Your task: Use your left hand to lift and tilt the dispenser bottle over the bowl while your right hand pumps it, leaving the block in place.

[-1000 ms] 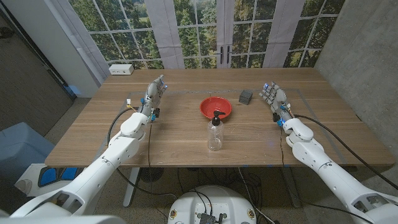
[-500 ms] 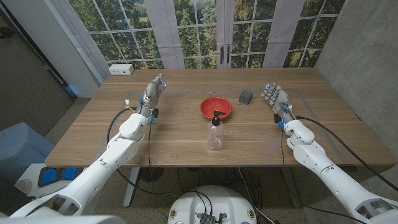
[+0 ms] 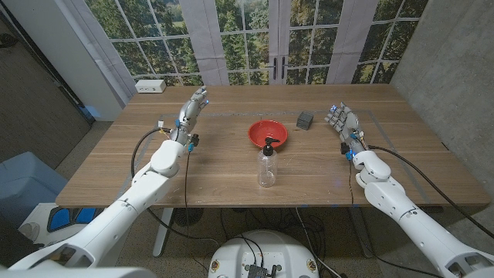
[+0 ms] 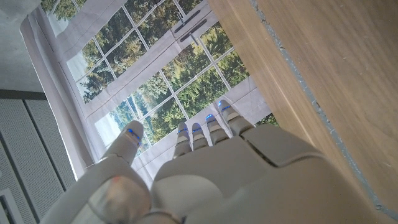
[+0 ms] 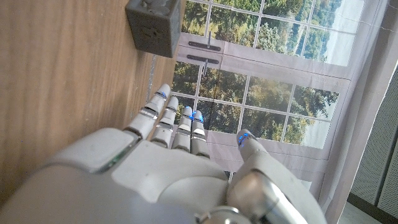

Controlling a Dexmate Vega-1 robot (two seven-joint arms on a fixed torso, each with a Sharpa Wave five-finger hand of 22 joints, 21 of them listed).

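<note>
I expect the dispenser bottle (image 3: pixel 268 163) to be empty except for the pump's tube when I tilt it, because wood can be seen through the clear walls (image 3: pixel 266 174).
A clear dispenser bottle (image 3: pixel 267 167) with a black pump stands upright in the middle of the table, just in front of the red bowl (image 3: pixel 268 133). A dark grey block (image 3: pixel 305 119) sits to the right of the bowl, and the block (image 5: pixel 152 26) is seen again beyond my right fingers. My left hand (image 3: pixel 191 110) is raised over the table's left part, fingers apart, holding nothing. My right hand (image 3: pixel 342 122) stands at the right, fingers straight, holding nothing. Both hands are well apart from the bottle. The left hand (image 4: pixel 205 168) and the right hand (image 5: pixel 168 155) point toward the windows.
A white power strip (image 3: pixel 150 86) lies at the table's far left corner. Windows and curtains stand behind the wooden table (image 3: pixel 231 177). Cables run along both forearms.
My left hand has lifted and moved a little toward the far side. The right hand, bottle, bowl and block have stayed put.
</note>
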